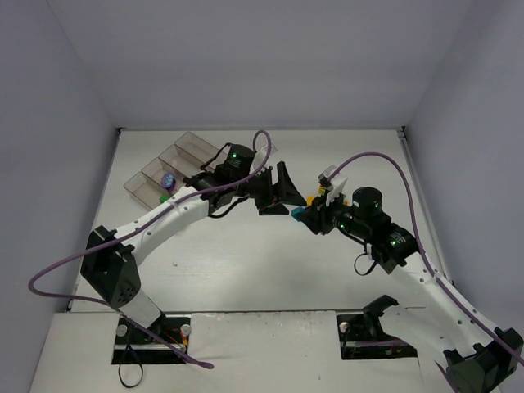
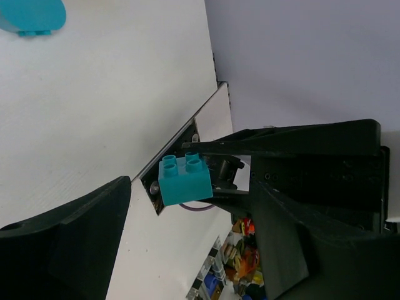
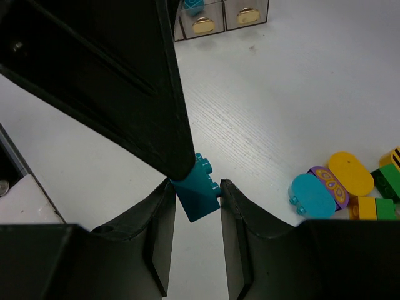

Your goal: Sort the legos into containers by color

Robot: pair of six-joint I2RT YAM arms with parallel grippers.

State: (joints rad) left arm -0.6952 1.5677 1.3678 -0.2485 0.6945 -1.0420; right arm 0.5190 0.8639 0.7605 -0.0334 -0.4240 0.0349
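Observation:
The cyan brick (image 1: 297,214) is pinched in my right gripper far from the containers, so my left gripper should take the brick and bring it to the container holding cyan (image 3: 201,14).
A cyan brick (image 3: 197,195) is pinched between the fingers of my right gripper (image 3: 195,203), held above the table's middle (image 1: 297,212). My left gripper (image 1: 288,191) is wide open. Its fingers straddle the same brick (image 2: 184,181), and neither fingertip (image 3: 178,159) touches the brick yet. Loose legos lie beside them: a rounded cyan one (image 3: 310,195), a purple one (image 3: 328,180), a rounded yellow one (image 3: 350,172) and a green one (image 3: 389,181). The clear containers (image 1: 190,146) stand at the far left and hold two purple pieces, a green one (image 1: 164,197) and a cyan one.
The two arms meet over the table's centre. The bin ends with yellowish marks (image 3: 203,25) show at the top of the right wrist view. White walls close in the table's left, far and right sides. A purple cable (image 1: 377,160) arcs above the right arm.

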